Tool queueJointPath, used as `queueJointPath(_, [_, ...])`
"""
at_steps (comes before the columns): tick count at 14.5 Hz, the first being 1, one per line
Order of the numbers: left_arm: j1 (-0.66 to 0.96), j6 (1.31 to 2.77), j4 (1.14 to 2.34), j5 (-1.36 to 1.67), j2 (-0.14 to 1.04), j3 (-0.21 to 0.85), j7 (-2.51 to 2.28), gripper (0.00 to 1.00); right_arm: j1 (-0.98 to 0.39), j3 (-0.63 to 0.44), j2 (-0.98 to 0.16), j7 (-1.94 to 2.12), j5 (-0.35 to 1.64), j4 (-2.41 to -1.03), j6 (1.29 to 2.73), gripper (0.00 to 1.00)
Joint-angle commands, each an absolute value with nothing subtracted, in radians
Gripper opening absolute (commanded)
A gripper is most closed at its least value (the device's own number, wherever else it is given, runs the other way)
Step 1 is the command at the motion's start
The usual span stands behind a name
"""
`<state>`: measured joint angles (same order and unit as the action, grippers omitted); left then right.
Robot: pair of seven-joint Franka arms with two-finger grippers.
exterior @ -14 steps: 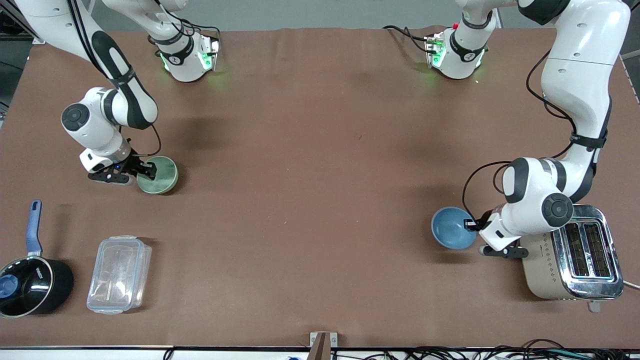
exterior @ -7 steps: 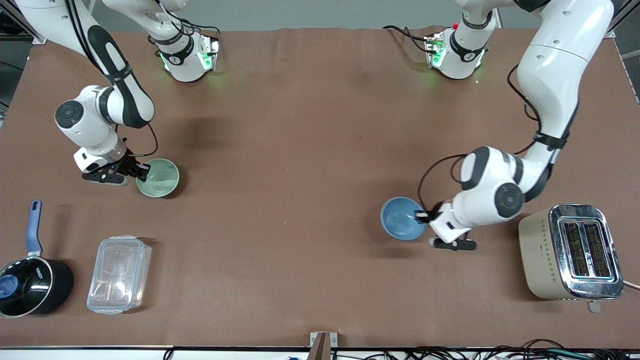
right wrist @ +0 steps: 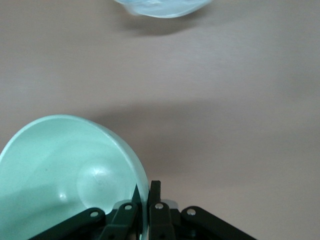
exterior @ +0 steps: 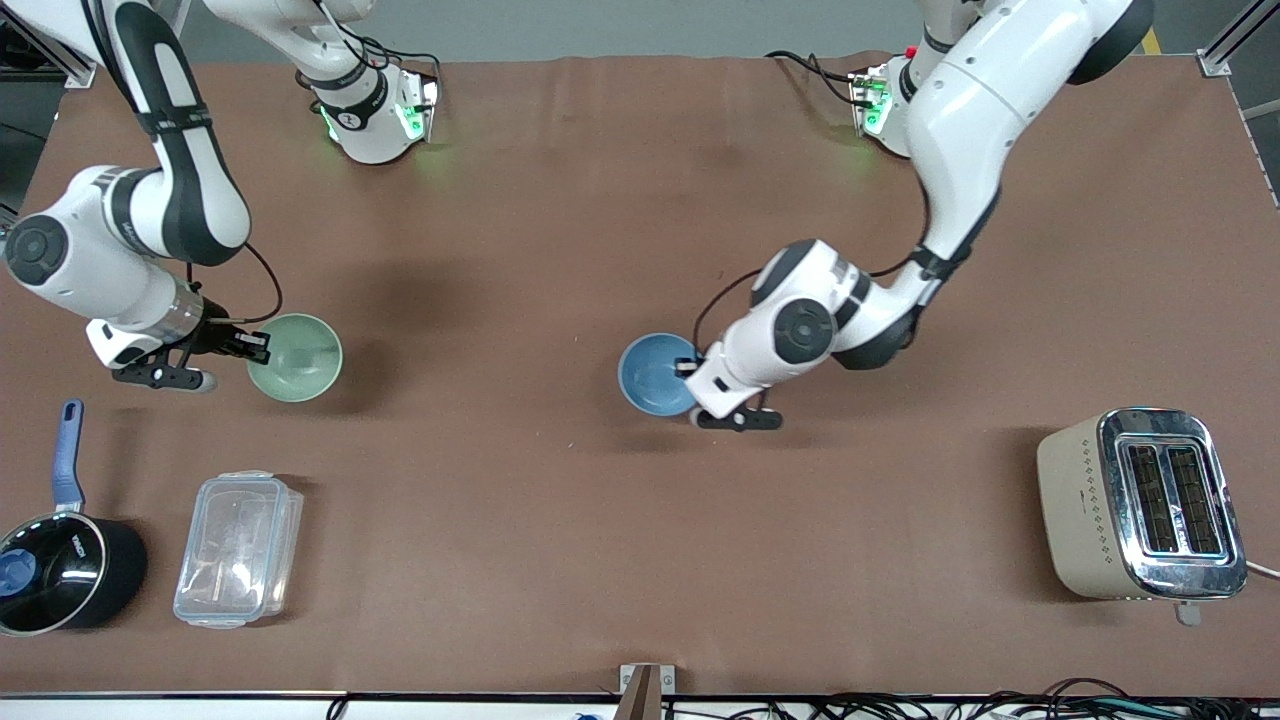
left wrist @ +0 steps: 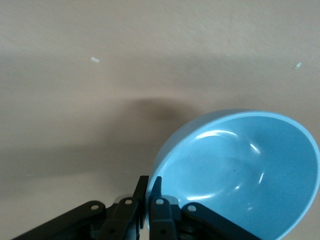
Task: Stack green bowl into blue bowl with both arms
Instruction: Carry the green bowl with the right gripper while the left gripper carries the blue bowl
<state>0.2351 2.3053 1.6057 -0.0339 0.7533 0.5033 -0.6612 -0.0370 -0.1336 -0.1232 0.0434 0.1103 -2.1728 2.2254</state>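
Observation:
My left gripper should set the blue bowl down (exterior: 654, 374) and move out of the way before my right gripper lowers the green bowl in, because my left gripper's finger is inside the blue bowl's rim (exterior: 685, 347).
My left gripper (exterior: 690, 368) is shut on the rim of the blue bowl (exterior: 653, 374) and holds it above the middle of the table. In the left wrist view the blue bowl (left wrist: 240, 170) has one finger inside its rim and one outside, at my left gripper (left wrist: 149, 187). My right gripper (exterior: 255, 347) is shut on the rim of the green bowl (exterior: 297, 357) and holds it above the table toward the right arm's end. In the right wrist view the green bowl (right wrist: 70, 175) is pinched by my right gripper (right wrist: 145, 192).
A black saucepan with a blue handle (exterior: 60, 560) and a clear plastic box (exterior: 238, 548) sit near the front edge at the right arm's end; the box's edge shows in the right wrist view (right wrist: 160, 7). A toaster (exterior: 1145, 505) stands at the left arm's end.
My left arm has carried the blue bowl from beside the toaster toward the middle of the table. My right arm has lifted the green bowl and drawn back slightly toward its end.

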Motion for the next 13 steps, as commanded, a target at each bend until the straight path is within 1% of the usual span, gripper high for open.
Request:
queueJointPath(1, [0.290, 2.359, 1.568, -0.032, 0.808, 0.460, -0.704, 0.01, -0.106, -0.133, -0.127, -0.044, 0.144, -2.103, 2.161, 0.00])
queueJointPath(2, [0.310, 2.371, 1.563, -0.032, 0.818, 0.448, -0.706, 0.03, -0.151, -0.133, -0.130, -0.089, 0.144, -2.085, 2.160, 0.00])
queueJointPath(3, [0.328, 2.373, 1.560, -0.032, 0.819, 0.430, -0.706, 0.08, -0.190, -0.133, -0.135, -0.144, 0.144, -2.065, 2.158, 0.00])
queueJointPath(4, [0.339, 2.373, 1.554, -0.031, 0.821, 0.417, -0.706, 0.26, -0.228, -0.133, -0.140, -0.202, 0.144, -2.033, 2.157, 0.00])
queueJointPath(5, [0.339, 2.373, 1.554, -0.032, 0.819, 0.417, -0.707, 0.57, -0.279, -0.133, -0.152, -0.272, 0.144, -1.999, 2.158, 0.00])
queueJointPath(6, [0.334, 2.373, 1.552, -0.034, 0.816, 0.416, -0.704, 1.00, -0.322, -0.133, -0.176, -0.332, 0.149, -1.959, 2.157, 0.00])
queueJointPath(8, [0.325, 2.355, 1.514, -0.038, 0.780, 0.414, -0.704, 1.00, -0.412, -0.133, -0.245, -0.464, 0.195, -1.864, 2.157, 0.00])
queueJointPath(10, [0.311, 2.227, 1.458, -0.040, 0.718, 0.399, -0.700, 1.00, -0.494, -0.133, -0.332, -0.591, 0.209, -1.781, 2.160, 0.00])
queueJointPath(11, [0.302, 2.139, 1.409, -0.052, 0.691, 0.361, -0.693, 1.00, -0.541, -0.133, -0.383, -0.660, 0.209, -1.737, 2.163, 0.00])
queueJointPath(13, [0.287, 2.027, 1.376, -0.119, 0.614, 0.321, -0.663, 1.00, -0.609, -0.133, -0.458, -0.757, 0.210, -1.666, 2.171, 0.00])
